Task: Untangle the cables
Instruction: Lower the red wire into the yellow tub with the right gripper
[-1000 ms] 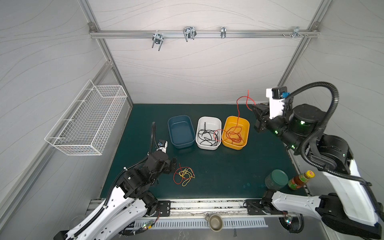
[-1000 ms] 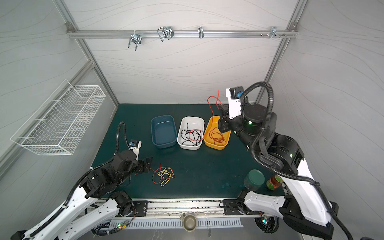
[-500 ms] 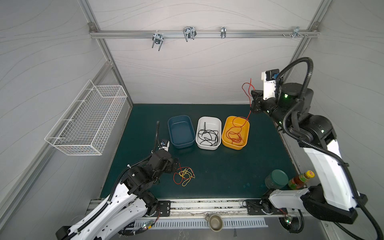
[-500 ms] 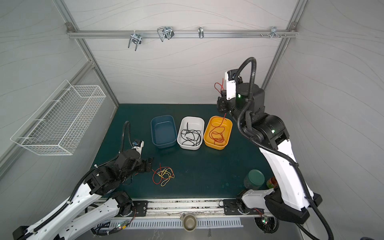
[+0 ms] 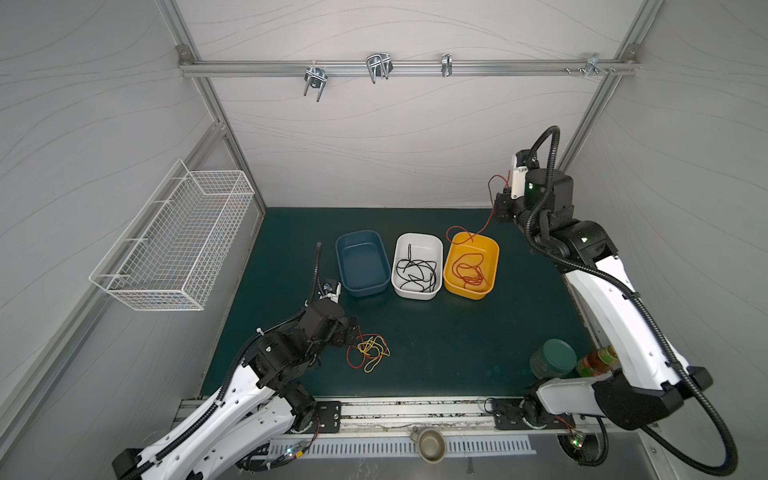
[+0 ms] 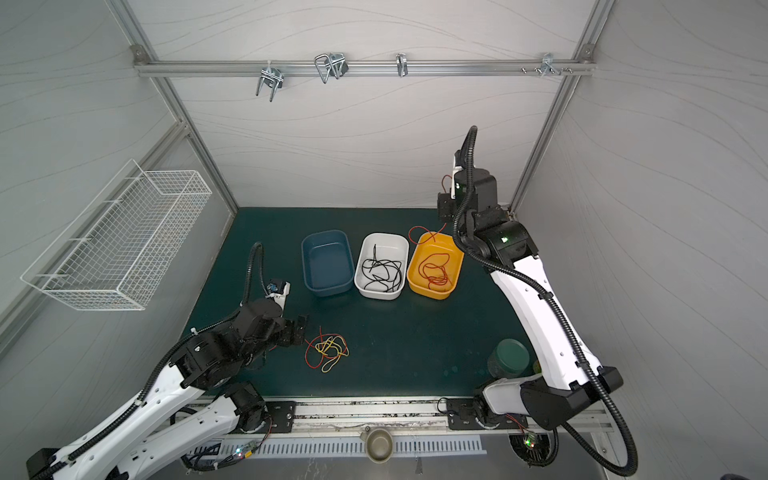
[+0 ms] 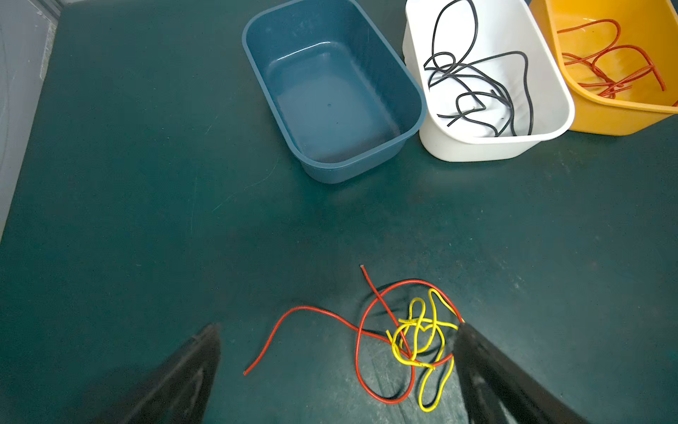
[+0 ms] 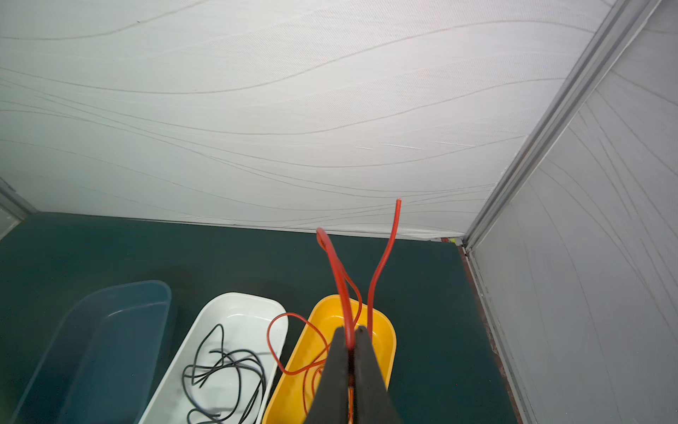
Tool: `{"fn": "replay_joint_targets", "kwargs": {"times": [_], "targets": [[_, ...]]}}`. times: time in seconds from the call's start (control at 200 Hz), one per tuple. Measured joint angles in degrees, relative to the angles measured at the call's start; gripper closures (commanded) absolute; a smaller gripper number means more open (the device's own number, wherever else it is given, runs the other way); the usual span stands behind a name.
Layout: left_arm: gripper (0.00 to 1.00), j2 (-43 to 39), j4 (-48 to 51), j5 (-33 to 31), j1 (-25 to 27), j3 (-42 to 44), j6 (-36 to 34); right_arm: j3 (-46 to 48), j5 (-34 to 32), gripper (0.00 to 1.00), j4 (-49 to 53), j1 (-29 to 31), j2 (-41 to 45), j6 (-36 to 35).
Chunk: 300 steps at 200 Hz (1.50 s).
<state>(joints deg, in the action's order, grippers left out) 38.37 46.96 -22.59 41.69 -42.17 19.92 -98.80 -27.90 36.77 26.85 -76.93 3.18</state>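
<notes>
The red cable hangs clear of the black cables, trailing over the yellow tub, so my right gripper should continue to let it down until it rests inside.
A tangle of red and yellow cables lies on the green mat near the front left. My left gripper is open just beside it, low over the mat, with its fingers clear of the tangle. High at the back right, my right gripper is shut on a red cable. That cable trails down over the rim of the yellow tub, where more red cable lies. Black cables lie in the white tub.
An empty blue tub stands left of the white one. A wire basket hangs on the left wall. A green-lidded jar and a sauce bottle stand at the front right. A metal cup sits on the front rail.
My right arm has swung back toward the rear wall, still gripping the red cable and bringing it over the yellow tub to lay it in. The left gripper has edged closer to the tangle.
</notes>
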Motion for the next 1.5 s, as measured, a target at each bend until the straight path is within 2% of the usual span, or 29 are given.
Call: {"fn": "replay_joint_targets", "kwargs": {"times": [0.225, 0.545, 1.06, 1.501], "targets": [[0.0, 0.24, -0.04, 0.02, 0.0, 0.0, 0.0, 4.07, 3.04, 1.0, -2.86, -3.87, 0.04, 2.82], [0.0, 0.26, -0.09, 0.02, 0.0, 0.0, 0.0, 14.99, 8.28, 1.0, -4.66, -8.09, 0.09, 9.09], [0.0, 0.33, -0.11, 0.02, 0.0, 0.0, 0.02, 31.82, 16.65, 1.0, -8.81, -8.24, 0.11, 18.32], [0.0, 0.37, -0.11, 0.04, 0.0, 0.02, 0.0, 37.94, 25.51, 1.0, -11.52, -8.26, -6.99, 23.23]]}}
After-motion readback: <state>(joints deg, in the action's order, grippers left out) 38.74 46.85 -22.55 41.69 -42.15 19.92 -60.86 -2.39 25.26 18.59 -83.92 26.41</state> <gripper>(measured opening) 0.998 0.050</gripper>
